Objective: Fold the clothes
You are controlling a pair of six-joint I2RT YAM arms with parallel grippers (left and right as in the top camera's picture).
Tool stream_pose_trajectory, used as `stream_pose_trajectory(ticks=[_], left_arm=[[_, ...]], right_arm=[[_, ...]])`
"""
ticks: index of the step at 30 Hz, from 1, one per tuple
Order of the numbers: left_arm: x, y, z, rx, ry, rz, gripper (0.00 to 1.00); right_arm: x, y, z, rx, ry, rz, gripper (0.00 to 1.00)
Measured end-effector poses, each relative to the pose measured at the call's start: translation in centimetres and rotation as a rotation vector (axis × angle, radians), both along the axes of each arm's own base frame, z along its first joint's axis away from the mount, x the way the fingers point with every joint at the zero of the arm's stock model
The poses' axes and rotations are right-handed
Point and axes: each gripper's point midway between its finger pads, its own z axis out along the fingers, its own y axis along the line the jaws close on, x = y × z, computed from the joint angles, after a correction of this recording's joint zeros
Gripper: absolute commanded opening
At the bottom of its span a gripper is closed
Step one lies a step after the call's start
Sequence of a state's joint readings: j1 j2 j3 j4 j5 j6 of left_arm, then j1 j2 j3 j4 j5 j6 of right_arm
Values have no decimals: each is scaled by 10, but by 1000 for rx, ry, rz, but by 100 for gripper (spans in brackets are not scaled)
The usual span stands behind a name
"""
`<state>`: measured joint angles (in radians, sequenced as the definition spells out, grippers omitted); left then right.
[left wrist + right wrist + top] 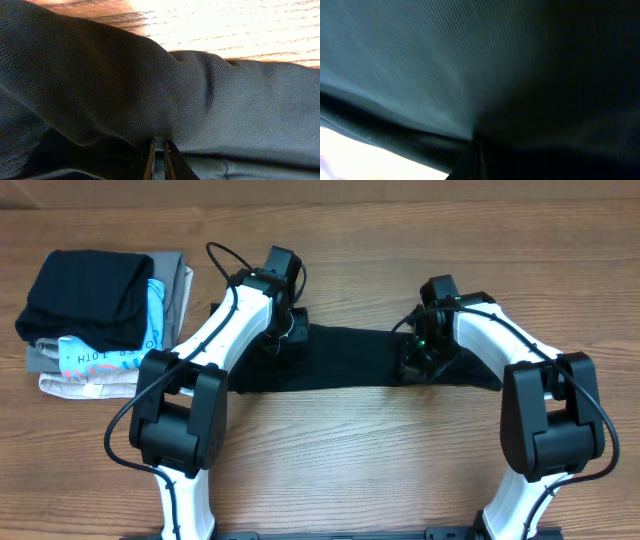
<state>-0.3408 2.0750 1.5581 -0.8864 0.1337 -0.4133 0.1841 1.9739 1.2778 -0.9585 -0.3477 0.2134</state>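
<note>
My right gripper is resting shut on the black T-shirt (408, 372), well short of the band's right end. It needs to move right, open and grab the cloth at that end (490, 376).
The clothes, a black T-shirt (340, 360), lie as a long narrow band across the middle of the table, between my two arms. At the band's left end, my left gripper (278, 340) is down on the cloth. In the left wrist view its fingers (158, 152) stand almost together with a thin fold of the black fabric (125, 75) pinched between them. My right gripper (415, 365) is on the band, well short of its right end. Dark fabric (420, 65) fills the right wrist view and runs into its shut fingers (479, 152). The shirt's logo and lettering are hidden.
A stack of folded garments (100, 310) sits at the table's left: a black one on top, a light-blue-and-white printed one (95, 358), grey (180, 280) and beige (80, 387) beneath. Bare wooden table (350, 450) lies in front of the shirt.
</note>
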Motion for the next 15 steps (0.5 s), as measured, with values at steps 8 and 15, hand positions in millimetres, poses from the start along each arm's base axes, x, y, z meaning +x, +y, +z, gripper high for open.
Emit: stream_pose_trajectory(ticks=[8, 15], left_arm=[[0, 0, 0, 3, -1, 0, 12], [0, 1, 0, 4, -2, 0, 12]], right_arm=[[-11, -9, 0, -53, 52, -9, 4], [-30, -20, 9, -117, 150, -20, 4]])
